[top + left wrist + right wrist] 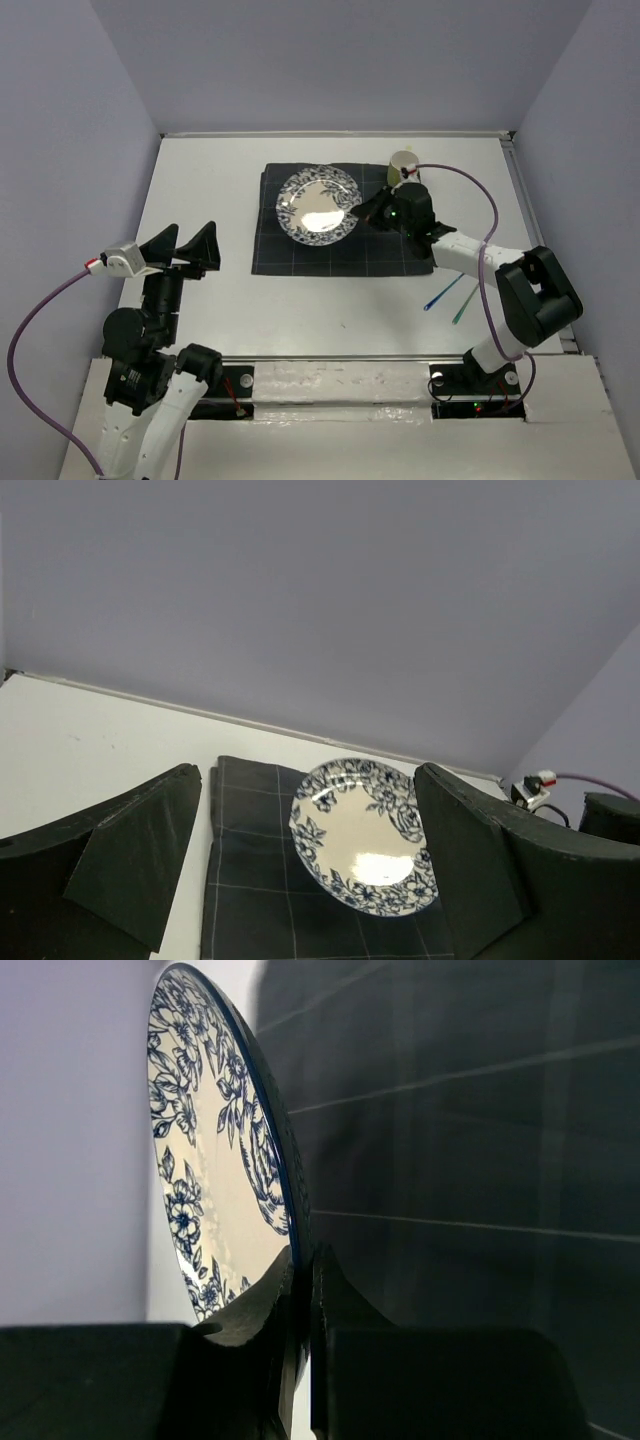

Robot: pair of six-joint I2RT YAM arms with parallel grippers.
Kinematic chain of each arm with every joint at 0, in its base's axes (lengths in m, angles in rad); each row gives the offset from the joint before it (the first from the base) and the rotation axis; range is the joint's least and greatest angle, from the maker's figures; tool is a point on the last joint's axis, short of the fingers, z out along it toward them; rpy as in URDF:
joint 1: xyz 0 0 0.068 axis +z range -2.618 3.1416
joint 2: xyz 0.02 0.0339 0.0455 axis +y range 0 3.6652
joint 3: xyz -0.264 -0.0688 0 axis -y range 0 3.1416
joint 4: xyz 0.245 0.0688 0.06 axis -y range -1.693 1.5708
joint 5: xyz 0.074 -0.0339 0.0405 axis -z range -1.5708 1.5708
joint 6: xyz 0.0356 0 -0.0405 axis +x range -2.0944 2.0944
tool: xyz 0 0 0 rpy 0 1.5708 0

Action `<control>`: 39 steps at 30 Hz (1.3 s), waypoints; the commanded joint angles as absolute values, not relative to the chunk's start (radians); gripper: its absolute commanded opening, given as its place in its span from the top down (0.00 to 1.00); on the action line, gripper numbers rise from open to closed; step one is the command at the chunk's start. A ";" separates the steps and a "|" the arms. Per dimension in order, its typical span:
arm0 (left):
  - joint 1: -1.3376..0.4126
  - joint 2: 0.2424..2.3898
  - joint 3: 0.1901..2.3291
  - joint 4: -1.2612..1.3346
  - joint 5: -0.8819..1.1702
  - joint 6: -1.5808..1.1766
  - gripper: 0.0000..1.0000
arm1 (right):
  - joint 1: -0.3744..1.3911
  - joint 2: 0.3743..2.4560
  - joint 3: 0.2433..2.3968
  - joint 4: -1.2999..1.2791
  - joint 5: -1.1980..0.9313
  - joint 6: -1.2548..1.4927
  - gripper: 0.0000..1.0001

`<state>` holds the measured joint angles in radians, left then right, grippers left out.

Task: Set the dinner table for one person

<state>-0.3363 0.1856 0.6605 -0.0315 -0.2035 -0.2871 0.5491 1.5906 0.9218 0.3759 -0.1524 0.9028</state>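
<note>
My right gripper is holding the plate [317, 202] face up over the dark cloth, clear of the cup. So it should keep bringing the plate down to the cloth's middle [343, 221] until the plate rests.
A blue-and-white floral plate [318, 205] is held over the dark grid-lined cloth [300, 255] on the white dinner table [200, 190]. My right gripper [368, 211] is shut on the plate's right rim; in the right wrist view the rim [296, 1230] sits pinched between the fingertips [262, 1305]. The plate looks tilted, its right side raised, in the left wrist view [365, 835]. My left gripper [187, 248] is open and empty over the table's left part, well clear of the cloth.
A pale cup [403, 165] stands at the cloth's far right corner, just behind my right gripper. A blue stick [441, 293] and a green stick [468, 304] lie on the table right of the cloth. Lilac walls enclose the table.
</note>
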 commanded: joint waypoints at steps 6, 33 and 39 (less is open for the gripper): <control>-0.350 0.184 0.644 0.035 -0.155 -0.290 0.01 | 0.364 1.522 0.816 0.540 -0.236 0.945 1.00; -0.357 0.184 0.644 0.038 -0.143 -0.287 0.01 | 0.322 1.588 0.870 0.235 -0.137 0.807 0.11; -0.376 0.163 0.644 0.038 -0.144 -0.284 0.01 | 0.310 1.312 0.738 0.008 0.101 0.758 0.28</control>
